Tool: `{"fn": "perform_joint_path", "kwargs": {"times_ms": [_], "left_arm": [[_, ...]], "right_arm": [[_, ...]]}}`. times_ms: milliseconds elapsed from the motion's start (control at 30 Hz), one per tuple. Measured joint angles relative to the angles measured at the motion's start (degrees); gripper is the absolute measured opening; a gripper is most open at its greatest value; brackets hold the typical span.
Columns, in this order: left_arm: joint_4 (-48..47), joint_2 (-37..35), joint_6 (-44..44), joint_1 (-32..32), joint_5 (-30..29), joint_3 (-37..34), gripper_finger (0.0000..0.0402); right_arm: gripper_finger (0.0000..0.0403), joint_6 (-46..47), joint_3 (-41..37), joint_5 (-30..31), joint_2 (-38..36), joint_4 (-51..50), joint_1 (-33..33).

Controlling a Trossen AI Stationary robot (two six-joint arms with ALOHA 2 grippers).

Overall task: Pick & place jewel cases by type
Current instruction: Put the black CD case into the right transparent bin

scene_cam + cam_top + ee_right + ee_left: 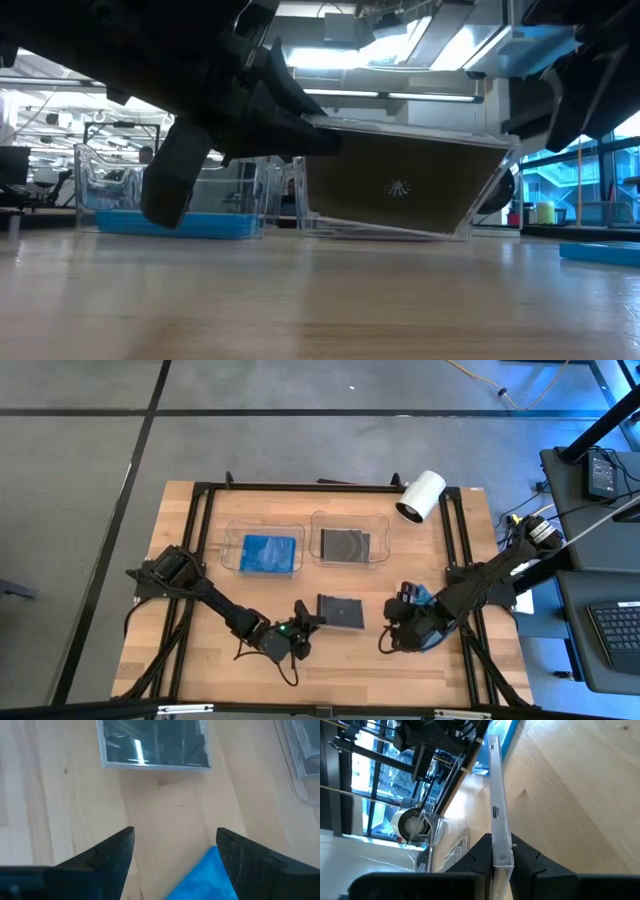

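The dark case [341, 611] in my left gripper is in the way at the table's middle. My right gripper should wait until it is clear before it slides the blue case [602, 254] there.
A dark jewel case [341, 610] lies right of my left gripper [308, 618], which is shut on it near the table's middle. The low view shows this case [400, 185] tilted. My right gripper [175, 840] hovers open at the table's right, above a blue jewel case [207, 877] lying flat on the wood, and touches nothing. At the back, one clear tray [232, 530] holds a blue case [265, 550]. The clear tray beside it [318, 520] holds a dark case [345, 545]. My left gripper pinches the dark case between its two fingers at the edge [502, 855] nearest the table's left, one finger on each flat face. The fingers come in roughly level from the table's left. The held side is raised. The back edge [462, 235] hangs low by the table; the front edge is raised.
A white cylinder [420, 495] lies at the table's back right corner. Black frame rails [200, 560] run along the table's left and right sides. Bare wood [350, 660] stretches along the near edge.
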Motion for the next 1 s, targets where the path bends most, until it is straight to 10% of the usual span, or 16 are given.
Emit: {"fn": "perform_joint_path", "kwargs": {"times_ms": [667, 1000], "left_arm": [[4.2, -3.4, 16.4, 2.8, -5.8, 0.0, 0.0037], [4.2, -10.6, 20.9, 12.4, 2.0, 0.0, 0.0040]], "right_arm": [[0.0284, 0.1, 0.0, 0.1, 0.0, 0.1, 0.2], [0.0284, 0.0, 0.0, 0.2, 0.0, 0.1, 0.2]]}}
